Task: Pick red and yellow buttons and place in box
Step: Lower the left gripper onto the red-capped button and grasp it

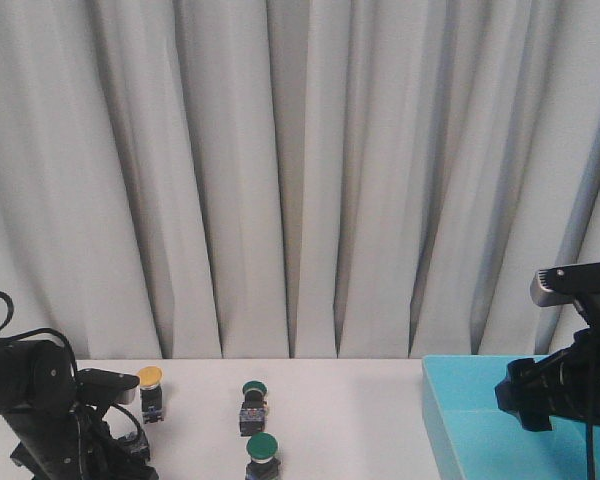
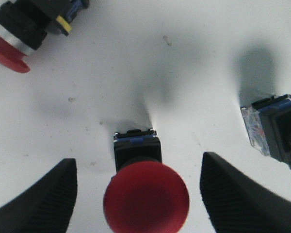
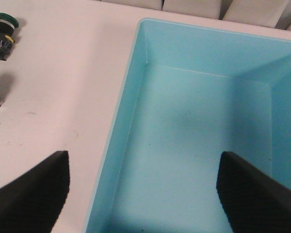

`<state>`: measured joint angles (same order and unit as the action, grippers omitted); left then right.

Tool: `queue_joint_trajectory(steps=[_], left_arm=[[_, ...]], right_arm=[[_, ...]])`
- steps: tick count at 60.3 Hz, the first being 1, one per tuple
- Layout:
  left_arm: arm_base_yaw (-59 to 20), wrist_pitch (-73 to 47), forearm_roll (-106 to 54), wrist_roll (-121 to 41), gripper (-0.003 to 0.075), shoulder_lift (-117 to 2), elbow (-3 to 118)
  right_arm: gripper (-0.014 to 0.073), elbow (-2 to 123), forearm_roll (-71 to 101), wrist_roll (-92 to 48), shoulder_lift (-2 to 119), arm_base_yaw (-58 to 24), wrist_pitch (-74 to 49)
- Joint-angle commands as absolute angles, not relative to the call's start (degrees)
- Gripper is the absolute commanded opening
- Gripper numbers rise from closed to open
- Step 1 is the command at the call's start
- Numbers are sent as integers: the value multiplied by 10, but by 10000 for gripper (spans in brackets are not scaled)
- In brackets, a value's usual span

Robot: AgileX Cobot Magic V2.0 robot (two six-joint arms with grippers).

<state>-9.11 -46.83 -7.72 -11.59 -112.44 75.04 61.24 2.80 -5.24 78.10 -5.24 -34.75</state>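
Note:
The red button (image 2: 146, 196) is under my left gripper, far from the turquoise box. Next, I pass it to my right gripper by its dark body (image 2: 137, 149).
A red button (image 2: 146, 200) with a mushroom cap stands upright on a dark body on the white table. My left gripper (image 2: 138, 159) is open, one finger on each side of it, neither touching. A second red button (image 2: 12, 41) lies on its side further off. The yellow button (image 1: 151, 388) stands upright at the back left, just beside my left arm (image 1: 35, 405). My right gripper (image 3: 143, 158) is open and empty, hanging over the left wall of the turquoise box (image 3: 136, 63). In the front view the box (image 1: 460, 420) sits at the right under the right arm (image 1: 570, 385).
Two green-capped buttons (image 1: 253, 405) (image 1: 263, 452) stand mid-table between the arms. One green button (image 3: 2, 30) shows left of the box. A dark switch body with a clear part (image 2: 274, 131) lies beside my left gripper. White curtains hang behind the table.

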Motion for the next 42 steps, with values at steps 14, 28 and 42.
queue_joint_trajectory(steps=[14,28,42], left_arm=[[-94,-465,-81,-114,205,-1112,779],[-94,-537,-81,-121,-7,-1100,866],[-94,-570,-233,-147,-7,-1039,933]], right_arm=[[590,631,29,-54,766,-52,-314],[589,631,32,-131,762,-63,-311],[568,631,32,-313,749,-147,-291]])
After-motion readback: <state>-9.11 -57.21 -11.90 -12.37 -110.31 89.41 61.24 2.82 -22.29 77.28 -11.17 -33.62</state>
